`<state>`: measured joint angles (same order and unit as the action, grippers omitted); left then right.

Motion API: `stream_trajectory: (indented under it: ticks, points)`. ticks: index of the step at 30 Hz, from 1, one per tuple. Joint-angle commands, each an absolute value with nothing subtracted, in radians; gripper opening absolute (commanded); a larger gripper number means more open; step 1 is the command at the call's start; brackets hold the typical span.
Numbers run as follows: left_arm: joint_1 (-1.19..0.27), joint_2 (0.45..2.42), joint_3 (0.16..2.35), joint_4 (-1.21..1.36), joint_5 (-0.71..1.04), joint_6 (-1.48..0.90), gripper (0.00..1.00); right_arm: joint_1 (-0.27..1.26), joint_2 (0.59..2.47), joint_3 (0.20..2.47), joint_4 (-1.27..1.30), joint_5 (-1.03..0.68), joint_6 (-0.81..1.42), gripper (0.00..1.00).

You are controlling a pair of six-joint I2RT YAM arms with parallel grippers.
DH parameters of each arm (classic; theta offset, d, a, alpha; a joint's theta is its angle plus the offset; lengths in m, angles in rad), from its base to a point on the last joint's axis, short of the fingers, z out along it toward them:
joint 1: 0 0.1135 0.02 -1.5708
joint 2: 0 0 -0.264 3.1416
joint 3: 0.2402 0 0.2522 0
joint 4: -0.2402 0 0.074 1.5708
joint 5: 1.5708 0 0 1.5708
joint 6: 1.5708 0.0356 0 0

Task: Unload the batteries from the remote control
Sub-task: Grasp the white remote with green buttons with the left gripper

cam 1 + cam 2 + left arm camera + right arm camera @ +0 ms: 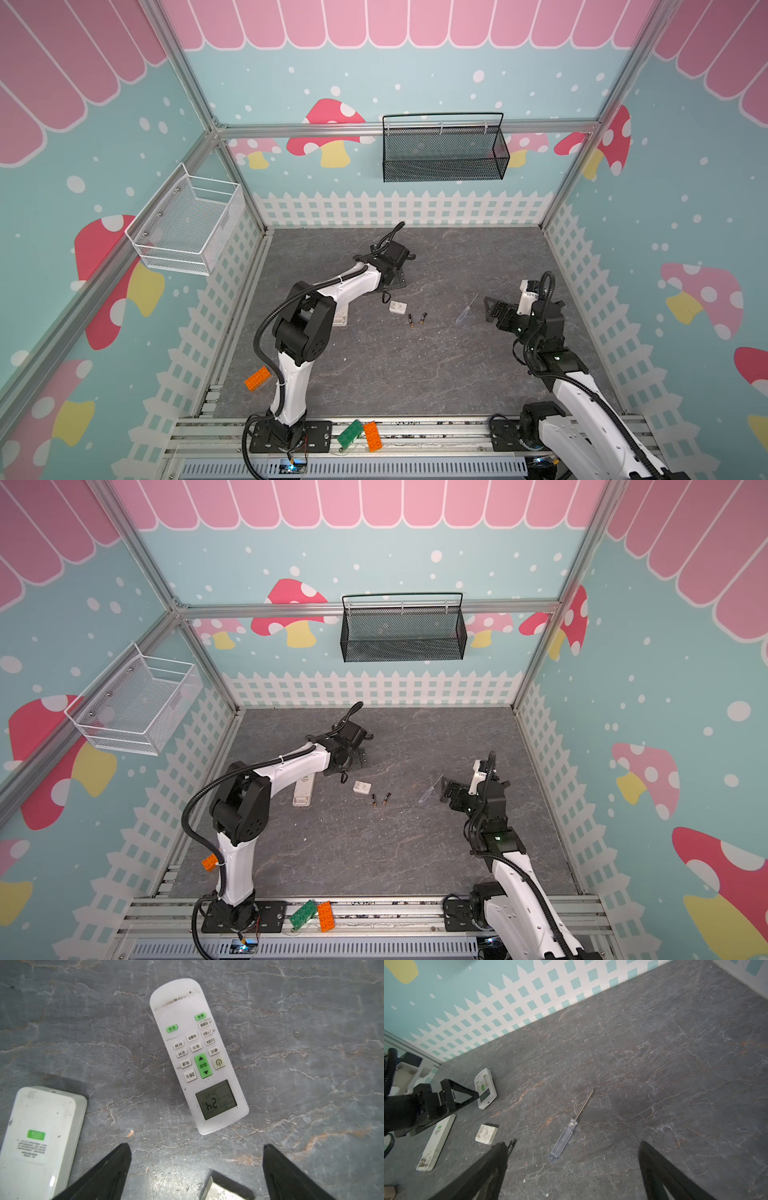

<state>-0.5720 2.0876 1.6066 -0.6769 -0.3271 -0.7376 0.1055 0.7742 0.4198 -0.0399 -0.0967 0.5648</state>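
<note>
The white remote control (194, 1044) is lying face up, a long way from the robot's right gripper, so next the left gripper grabs it by its display end (217, 1100) and brings it across.
Two batteries (410, 321) (423, 318), black with gold ends, lie loose mid-table in both top views (374, 800); one (511, 1147) shows beside a finger in the right wrist view. A white remote control (197, 1055) lies face up, its display lit, ahead of my open left gripper (195, 1151) (395, 280). A second remote (39, 1138) (303, 789) lies face down beside it. A small white battery cover (397, 307) (486, 1134) rests between remotes and batteries. My right gripper (572, 1147) (492, 309) is open and empty, hovering near the clear-handled screwdriver (566, 1136) (466, 311).
An orange brick (257, 378) sits by the left arm's base. A green brick (350, 432) and another orange one (372, 436) lie on the front rail. A black mesh basket (444, 149) and a white wire basket (187, 224) hang on the walls.
</note>
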Motion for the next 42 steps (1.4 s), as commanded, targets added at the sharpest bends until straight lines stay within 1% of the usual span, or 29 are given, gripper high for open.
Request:
stream_trajectory:
  ticks: [1,6,12,16,21,27,29,31,33,36,39,42]
  points:
    - [-0.583,2.137,1.661,-0.729,-0.394,-0.797,0.99,0.104,0.741,0.437,-0.132,-0.146,0.538,0.98]
    - [-0.582,2.21,1.736,-0.743,-0.381,-0.798,0.99,0.103,0.689,0.406,-0.147,-0.148,0.529,0.97]
    - [-0.571,2.289,1.832,-0.764,-0.346,-0.802,0.99,0.104,0.685,0.396,-0.157,-0.165,0.528,0.96]
    - [-0.558,2.312,1.846,-0.762,-0.342,-0.804,0.99,0.103,0.683,0.4,-0.163,-0.181,0.528,0.95]
    - [-0.539,2.331,1.839,-0.762,-0.337,-0.809,0.9,0.104,0.687,0.395,-0.159,-0.185,0.529,0.92]
    - [-0.525,2.348,1.821,-0.743,-0.325,-0.795,0.84,0.104,0.709,0.385,-0.131,-0.179,0.518,0.89]
    - [-0.522,2.347,1.81,-0.737,-0.325,-0.787,0.78,0.104,0.713,0.389,-0.123,-0.191,0.516,0.89]
    - [-0.514,2.352,1.806,-0.734,-0.28,-0.791,0.72,0.104,0.716,0.381,-0.105,-0.184,0.501,0.89]
    - [-0.514,2.344,1.79,-0.717,-0.261,-0.778,0.64,0.103,0.723,0.388,-0.106,-0.17,0.495,0.87]
    - [-0.517,2.32,1.772,-0.689,-0.232,-0.742,0.57,0.104,0.726,0.404,-0.104,-0.189,0.489,0.86]
    - [-0.519,2.309,1.774,-0.668,-0.199,-0.709,0.54,0.103,0.723,0.394,-0.084,-0.184,0.466,0.84]
    - [-0.535,2.281,1.772,-0.654,-0.203,-0.658,0.54,0.103,0.717,0.426,-0.099,-0.198,0.446,0.82]
